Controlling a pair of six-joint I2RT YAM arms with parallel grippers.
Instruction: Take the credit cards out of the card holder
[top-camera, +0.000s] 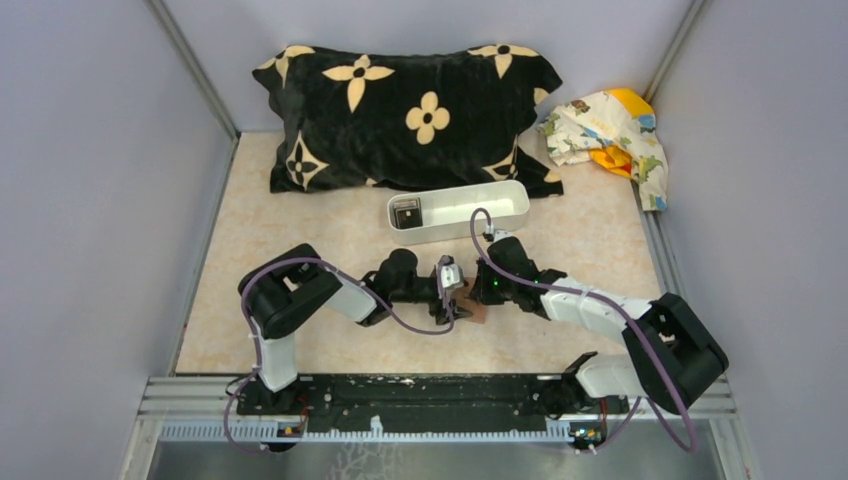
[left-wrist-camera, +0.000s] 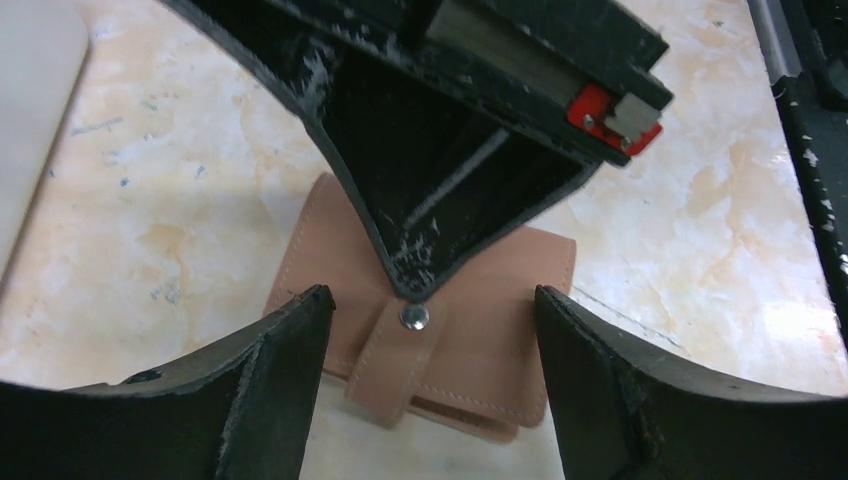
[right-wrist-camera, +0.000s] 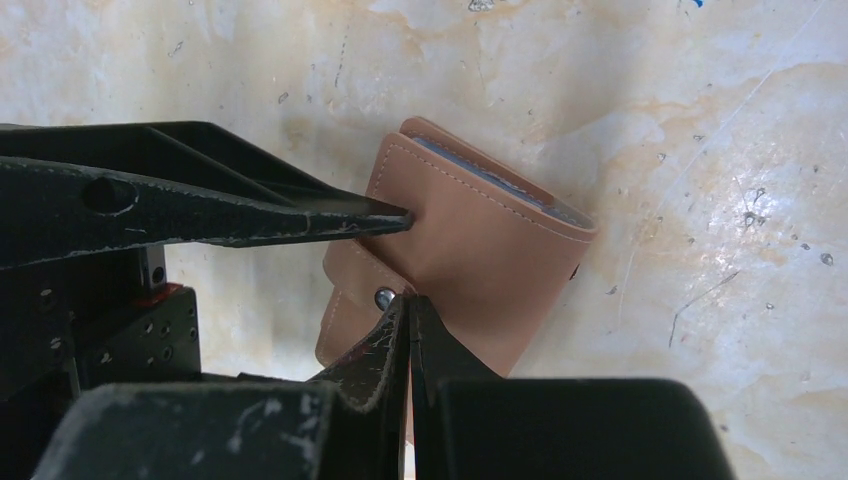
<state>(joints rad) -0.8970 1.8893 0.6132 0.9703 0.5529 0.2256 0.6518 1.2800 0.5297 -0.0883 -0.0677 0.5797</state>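
Observation:
My right gripper presses the card holder while my left gripper should pinch the strap (left-wrist-camera: 387, 376) and pull it open, because the strap is snapped shut at the metal stud (left-wrist-camera: 413, 316).
The card holder (left-wrist-camera: 500, 330) lies folded shut on the table, brown side up, its strap snapped with a metal stud (left-wrist-camera: 414, 317). It also shows in the right wrist view (right-wrist-camera: 480, 250) and in the top view (top-camera: 478, 313). My left gripper (left-wrist-camera: 429, 297) is open, with its fingertips over the holder, on either side of the strap. My right gripper (right-wrist-camera: 408, 305) is shut with nothing between its jaws, its tip resting on the holder beside the stud. No credit cards show in the holder; only a blue-grey edge (right-wrist-camera: 480, 172) peeks out.
A long white tray (top-camera: 470, 215) stands behind the grippers, with a dark flat thing (top-camera: 405, 212) in its left end. A black pillow (top-camera: 410, 115) lies at the back and a crumpled cloth (top-camera: 610, 135) at the back right. Grey walls close both sides.

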